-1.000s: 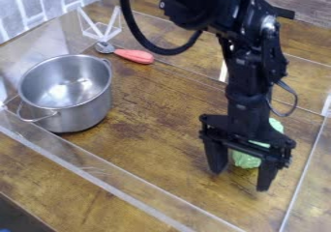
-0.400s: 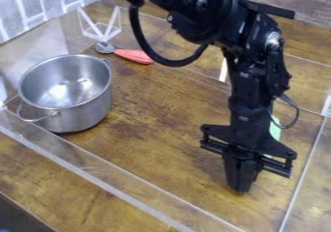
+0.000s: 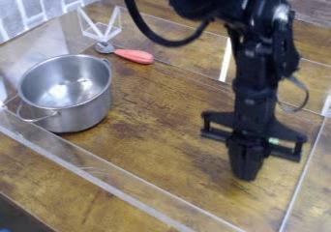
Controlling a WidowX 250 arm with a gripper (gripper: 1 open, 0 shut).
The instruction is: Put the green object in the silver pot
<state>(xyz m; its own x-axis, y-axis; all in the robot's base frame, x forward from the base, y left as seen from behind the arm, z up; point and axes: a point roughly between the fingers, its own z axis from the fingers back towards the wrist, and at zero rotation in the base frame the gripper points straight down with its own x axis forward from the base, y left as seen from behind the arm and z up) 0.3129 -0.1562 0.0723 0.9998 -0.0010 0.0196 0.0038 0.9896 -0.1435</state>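
Observation:
I should keep moving my gripper over the rim of the silver pot and let go of the green object inside, since the pot is open and empty (image 3: 68, 86) and the wood is clear up to it (image 3: 155, 115).
The silver pot (image 3: 60, 93) stands empty at the left of the wooden table, its open top facing up. My gripper (image 3: 247, 171) hangs point-down over the table's right side, well away from the pot, with its dark fingers (image 3: 246, 155) pressed together into one narrow wedge. The green object is mostly hidden: only a small bit of green shows behind the fingers, and the wood right under them is bare. The fingertips hang a little above the table.
A red-orange flat utensil (image 3: 134, 55) lies behind the pot, next to a white wire stand (image 3: 101, 25). A clear plastic rim (image 3: 142, 183) runs along the table's front edge. The black arm (image 3: 258, 43) reaches in from the top.
The fingers stood open around the green object a second ago; they have shut on it and the gripper has risen. The green object now shows only as a small bit behind the fingers.

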